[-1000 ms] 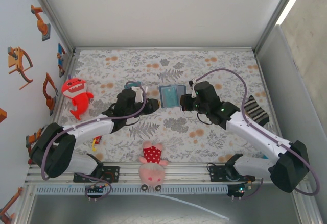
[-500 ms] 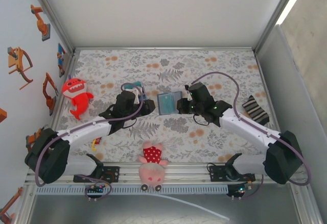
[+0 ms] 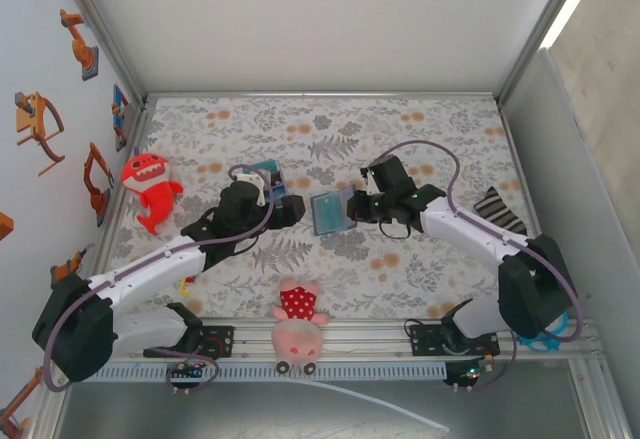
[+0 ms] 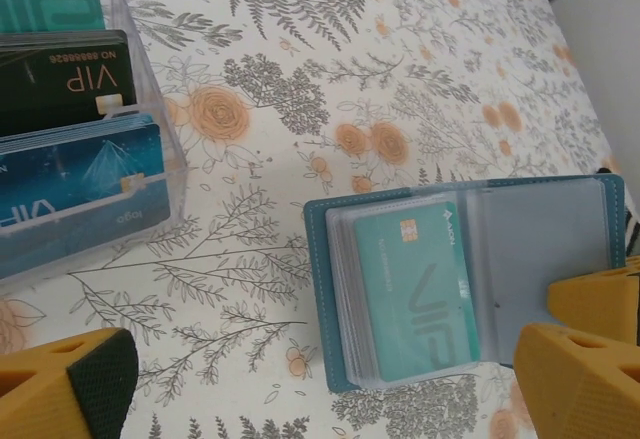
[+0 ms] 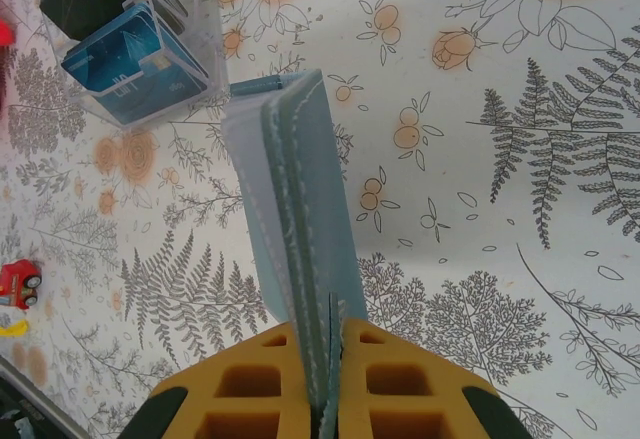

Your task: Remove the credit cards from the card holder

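Note:
My left gripper should hold the card side steady while my right gripper moves to the card, because my right gripper is pinching the empty panel's edge (image 4: 613,227), away from the teal card (image 4: 418,291).
The slate-blue card holder (image 3: 328,213) is open at mid-table between the two arms. My right gripper (image 3: 354,207) is shut on the edge of its right panel; in the right wrist view the card holder (image 5: 290,179) runs edge-on out from the right gripper (image 5: 327,389). In the left wrist view the card holder (image 4: 470,279) shows a teal credit card (image 4: 415,294) in its clear sleeves. My left gripper (image 4: 320,404) stands wide open just left of the holder, nothing between its fingers (image 4: 70,384). The left gripper (image 3: 285,209) also sits beside the holder in the top view.
A clear box (image 3: 265,173) behind the left gripper holds teal, black and blue cards (image 4: 70,149). A red shark plush (image 3: 150,189) lies at the left, a pink plush (image 3: 298,327) at the near edge, a striped sock (image 3: 500,214) at the right, a small red toy (image 3: 187,279) near the left arm.
My left gripper has opened wide and moved slightly left, away from the holder. The right gripper has lowered the holder, still shut on it.

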